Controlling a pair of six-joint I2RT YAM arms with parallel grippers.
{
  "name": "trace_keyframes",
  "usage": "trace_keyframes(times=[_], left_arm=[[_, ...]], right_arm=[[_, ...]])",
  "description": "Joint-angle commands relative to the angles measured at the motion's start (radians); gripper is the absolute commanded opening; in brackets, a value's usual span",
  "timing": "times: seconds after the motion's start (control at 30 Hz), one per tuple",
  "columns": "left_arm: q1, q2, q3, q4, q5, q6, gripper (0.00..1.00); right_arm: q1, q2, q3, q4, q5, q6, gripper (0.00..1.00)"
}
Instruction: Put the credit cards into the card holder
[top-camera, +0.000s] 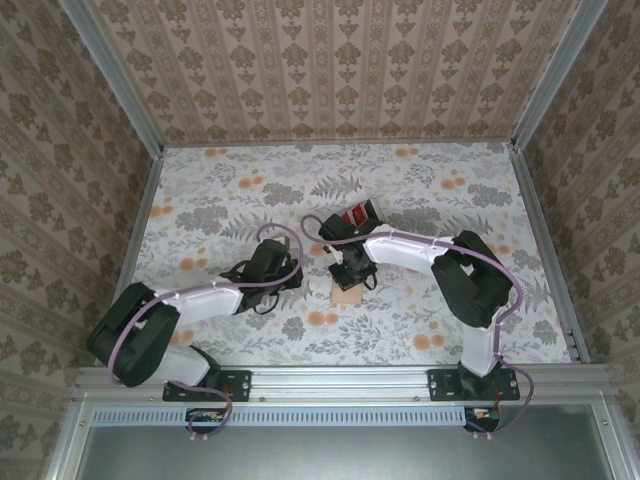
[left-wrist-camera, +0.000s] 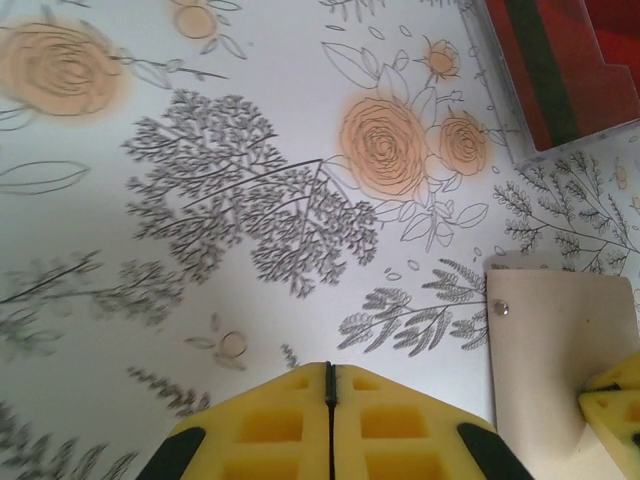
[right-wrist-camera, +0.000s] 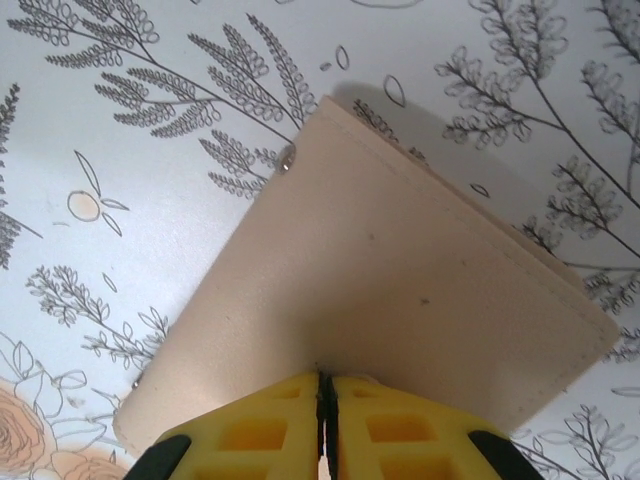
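The card holder's button edge (left-wrist-camera: 494, 325) faces the robot's left gripper across clear flowered table (left-wrist-camera: 430, 300), so the right gripper should keep sliding the card holder there and let go of it.
The tan card holder (right-wrist-camera: 400, 270) lies on the flowered table near the middle (top-camera: 345, 293). My right gripper (right-wrist-camera: 325, 380) is shut on the near edge of its top flap, which slopes up toward the fingers. In the left wrist view the card holder (left-wrist-camera: 555, 370) sits at the right, with the right gripper's yellow fingertips (left-wrist-camera: 612, 400) on it. The red credit cards (left-wrist-camera: 565, 60) lie beyond it in a clear-edged tray; from above the credit cards (top-camera: 356, 214) are just behind the right gripper (top-camera: 350, 274). My left gripper (left-wrist-camera: 330, 370) is shut on nothing, hovering left of the holder (top-camera: 278, 266).
Patterned walls with metal corner posts (top-camera: 112, 75) enclose the table on three sides. The right arm's white link (top-camera: 400, 250) reaches across the middle. Bare flowered table (top-camera: 450, 185) spreads at the back and on both sides.
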Motion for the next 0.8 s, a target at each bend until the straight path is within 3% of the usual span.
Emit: trace_keyframes(times=[0.0,0.43,0.77], left_arm=[[0.018,-0.064,-0.037,-0.058,-0.053,0.023,0.08],[0.045,-0.260,-0.128,-0.153,-0.103,0.008,0.12],[0.054,-0.249,-0.114,-0.153,-0.088,0.019,0.14]], right_arm=[[0.012,0.125,0.052,0.086,0.040,0.004,0.14],[0.019,0.282,0.333,0.037,0.050,-0.030,0.15],[-0.010,0.370,0.487,-0.002,0.121,-0.058,0.16]])
